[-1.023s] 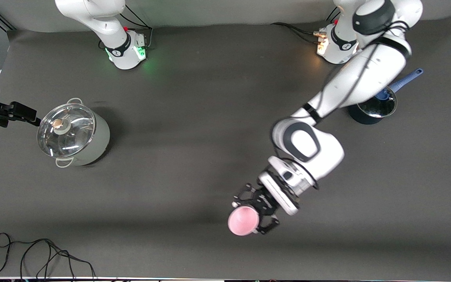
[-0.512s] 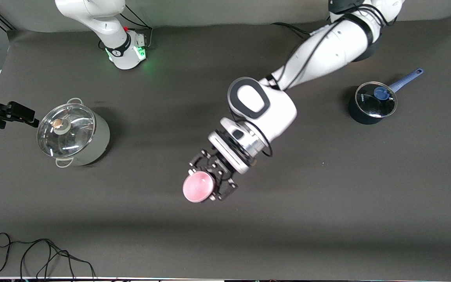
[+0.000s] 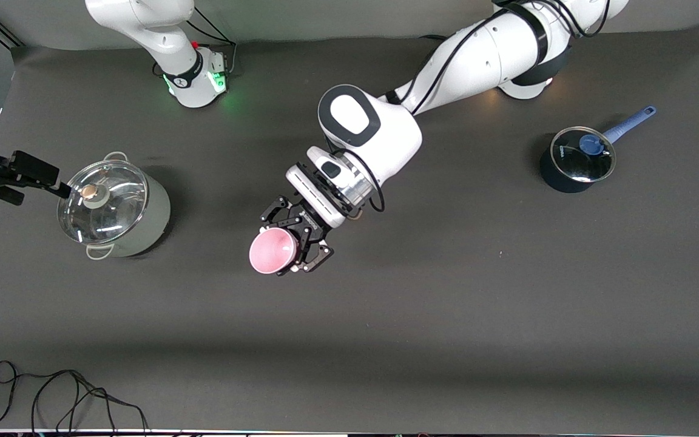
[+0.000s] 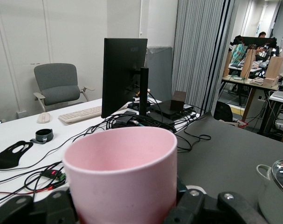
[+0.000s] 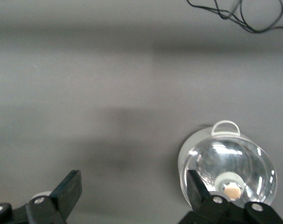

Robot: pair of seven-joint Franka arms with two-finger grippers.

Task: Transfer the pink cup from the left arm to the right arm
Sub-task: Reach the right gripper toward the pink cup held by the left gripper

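Note:
My left gripper is clamping the pink cup's base (image 4: pixel 123 212) and leaving its rim free, so it should keep still while my right gripper pinches the cup's rim (image 3: pixel 253 247).
The pink cup (image 3: pixel 272 252) is a small light-pink tumbler held in the air over the middle of the table, its open mouth facing the front camera. My left gripper (image 3: pixel 293 241) is shut on the cup's sides. In the left wrist view the cup (image 4: pixel 120 172) fills the lower middle, with the left gripper (image 4: pixel 121 207) clamped round its base. My right gripper (image 3: pixel 37 182) hovers at the right arm's end of the table, beside the lidded cream-white pot (image 3: pixel 113 209). In the right wrist view the right gripper (image 5: pixel 132 191) is open and empty.
The cream-white pot with its glass lid also shows in the right wrist view (image 5: pixel 227 172) and in the left wrist view (image 4: pixel 276 191). A dark saucepan with a blue handle (image 3: pixel 577 161) stands at the left arm's end. A black cable (image 3: pixel 64 394) lies near the front edge.
My left arm has carried the pink cup from over the front part of the table toward the middle and the right arm's end. My right gripper has edged slightly toward the cream-white pot.

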